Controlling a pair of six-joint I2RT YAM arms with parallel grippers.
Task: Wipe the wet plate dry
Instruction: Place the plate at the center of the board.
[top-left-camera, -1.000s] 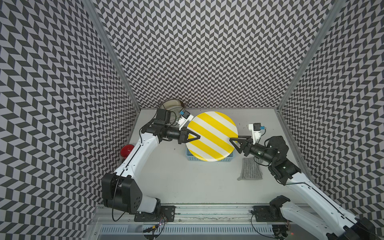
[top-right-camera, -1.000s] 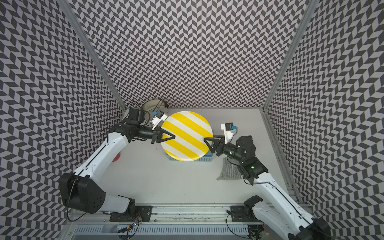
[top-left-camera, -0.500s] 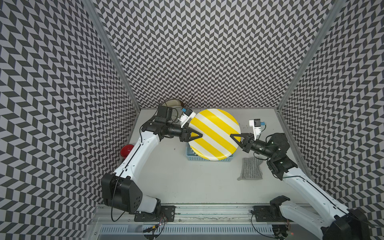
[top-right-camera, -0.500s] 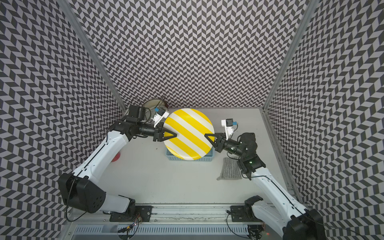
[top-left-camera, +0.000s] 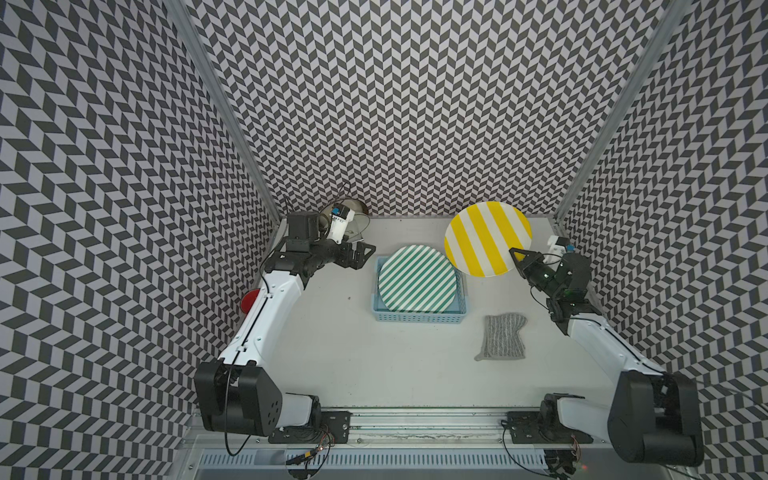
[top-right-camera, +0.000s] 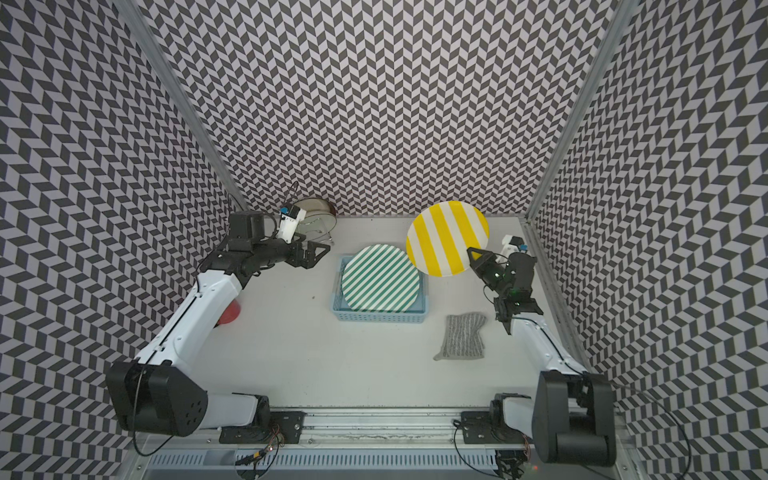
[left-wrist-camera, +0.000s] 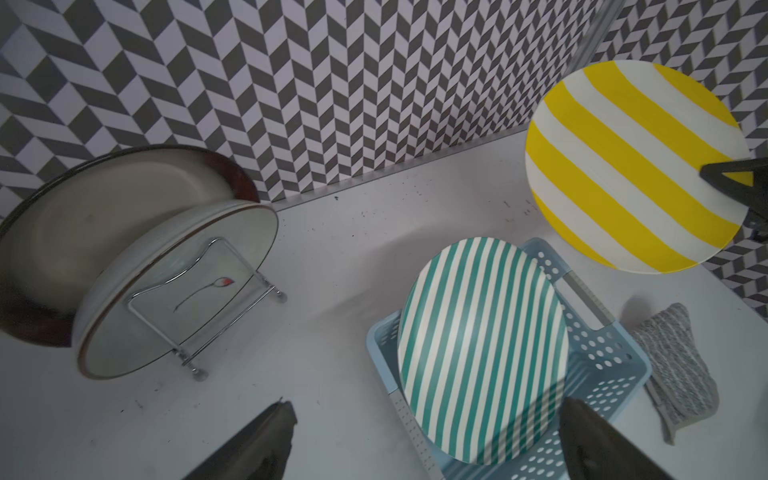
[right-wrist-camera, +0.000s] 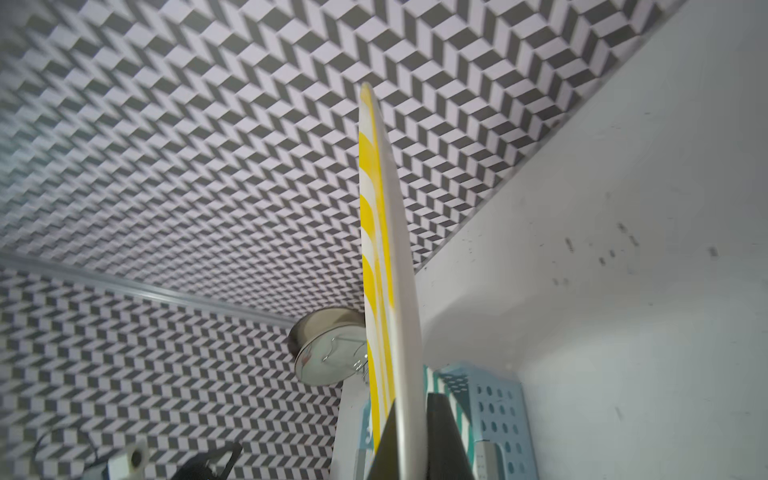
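The yellow-striped plate's side (left-wrist-camera: 632, 168) looks dry. Next, my right gripper puts that plate aside and picks up the green-striped plate (top-left-camera: 418, 278) from the blue basket to check it.
The plate (top-left-camera: 486, 237) (top-right-camera: 446, 237), striped yellow and white, hangs tilted above the table's back right. My right gripper (top-left-camera: 515, 253) (top-right-camera: 471, 252) is shut on its near right rim. The right wrist view shows the plate (right-wrist-camera: 382, 249) edge-on, with the rim pinched in the right gripper (right-wrist-camera: 409, 436). My left gripper (top-left-camera: 368, 253) (top-right-camera: 322, 251) stands open and empty at the back left, well apart from the plate (left-wrist-camera: 631, 166). A grey cloth (top-left-camera: 503, 343) (top-right-camera: 464, 336) (left-wrist-camera: 673, 365) lies flat on the table, below the right arm's wrist.
A green-striped plate (top-left-camera: 417, 278) (top-right-camera: 380, 278) (left-wrist-camera: 482, 349) leans in a blue basket (top-left-camera: 415, 320) (top-right-camera: 378, 318) at mid-table. A wire rack with plates (top-left-camera: 353, 212) (left-wrist-camera: 166, 270) stands in the back left corner. A red object (top-left-camera: 249, 301) lies under the left arm.
The left gripper let go of the plate, opened wide and drew back to the left. The right gripper shut on the rim and carried the plate right and back, uncovering the green-striped plate.
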